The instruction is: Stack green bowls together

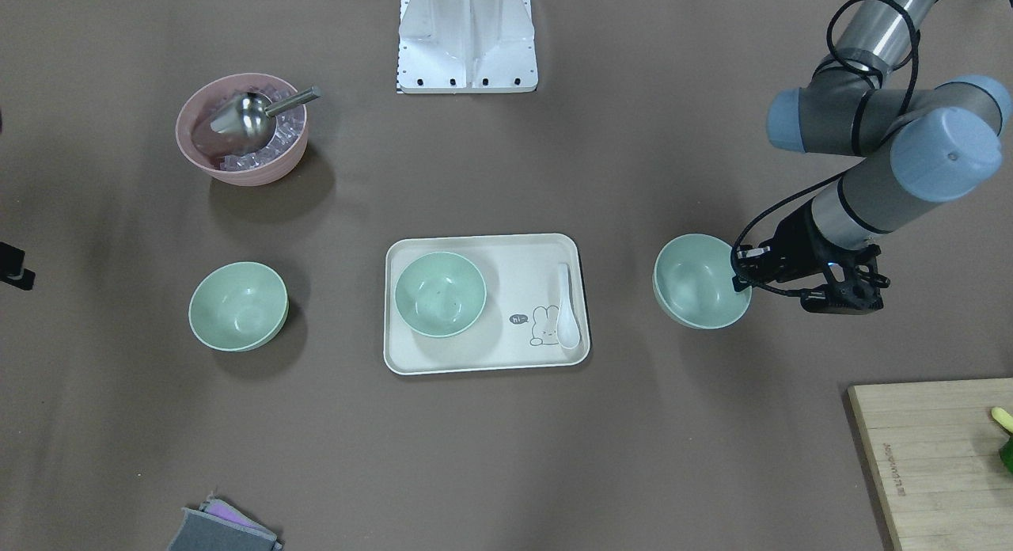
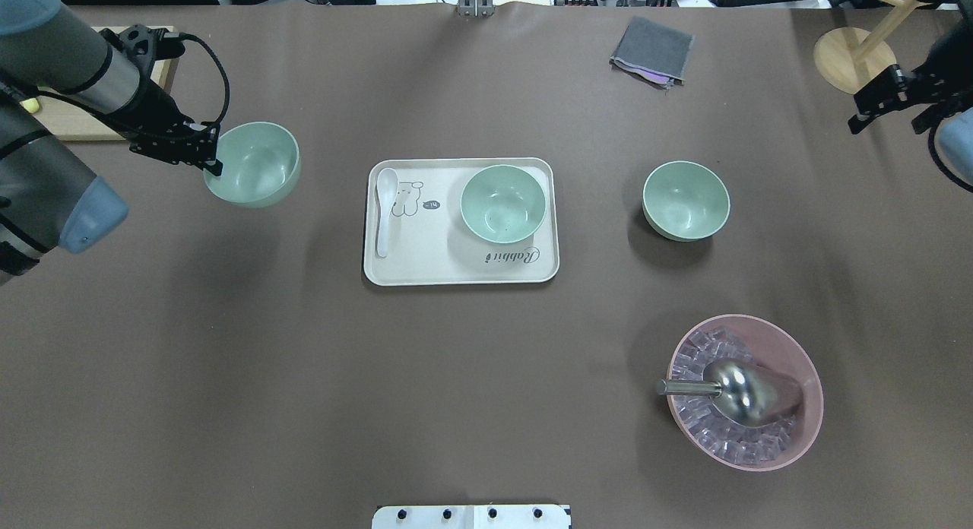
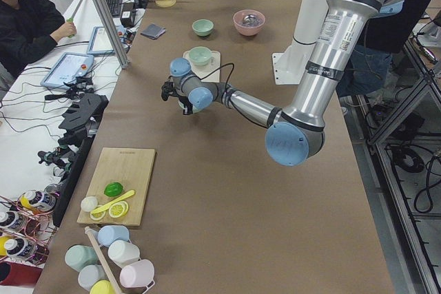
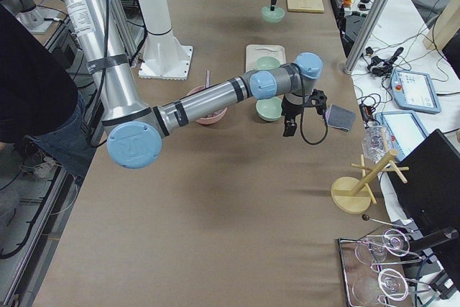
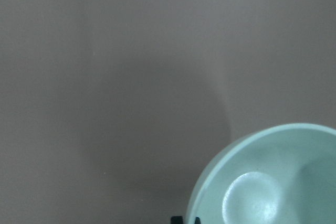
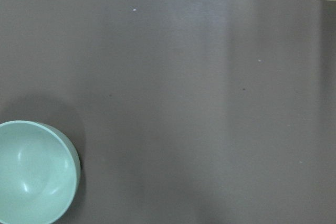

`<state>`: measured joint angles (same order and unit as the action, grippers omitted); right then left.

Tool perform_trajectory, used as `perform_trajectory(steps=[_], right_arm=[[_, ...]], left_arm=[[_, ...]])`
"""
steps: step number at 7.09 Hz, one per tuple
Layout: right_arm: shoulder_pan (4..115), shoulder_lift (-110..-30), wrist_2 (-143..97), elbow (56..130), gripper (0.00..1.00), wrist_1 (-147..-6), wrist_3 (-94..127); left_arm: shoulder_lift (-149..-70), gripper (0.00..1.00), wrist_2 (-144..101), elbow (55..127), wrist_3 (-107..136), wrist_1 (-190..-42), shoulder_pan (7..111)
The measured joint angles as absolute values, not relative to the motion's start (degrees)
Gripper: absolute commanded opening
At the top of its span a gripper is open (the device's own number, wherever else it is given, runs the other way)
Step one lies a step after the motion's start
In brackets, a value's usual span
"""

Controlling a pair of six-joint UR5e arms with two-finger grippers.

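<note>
The green bowl on the cream tray is empty and spreads wide, so I expect my left gripper's green bowl to nest deep once I lower it.
Three pale green bowls are in view. My left gripper is shut on the left rim of the left green bowl and holds it a little above the table; its fingertips show at the bowl's edge. It also shows in the front view. A second green bowl sits on the cream tray. The third green bowl stands on the table to the tray's right and shows in the right wrist view. My right gripper hovers far right of it, open and empty.
A white spoon lies on the tray's left side. A pink bowl with ice cubes and a metal scoop stands near right. A grey cloth and a wooden stand lie far right. A cutting board is far left.
</note>
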<state>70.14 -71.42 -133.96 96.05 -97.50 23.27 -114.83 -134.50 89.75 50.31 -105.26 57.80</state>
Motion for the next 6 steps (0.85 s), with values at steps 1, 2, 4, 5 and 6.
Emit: perform_trajectory(steps=[1, 2, 4, 5, 6], right_arm=[[66.55, -69.85, -131.87, 95.46, 0.99, -95.63, 27.04], [63.1, -68.87, -129.98, 93.67, 0.99, -91.04, 30.93], [57.9, -68.07, -126.86, 87.82, 0.99, -79.25, 38.0], [55.95, -68.01, -125.72, 85.93, 0.99, -75.84, 40.48], [54.66, -68.06, -125.1, 85.12, 0.96, -74.53, 41.65]], left_arm=[[-116.63, 0.0, -134.68, 90.59, 52.28, -102.77, 57.96], [-117.63, 0.0, -134.7, 91.24, 53.81, -101.67, 57.95], [-118.6, 0.0, -134.66, 91.68, 54.86, -101.14, 57.93], [-118.76, 0.0, -134.67, 91.72, 54.96, -101.09, 57.92], [-118.88, 0.0, -134.71, 91.73, 55.0, -101.08, 57.92]])
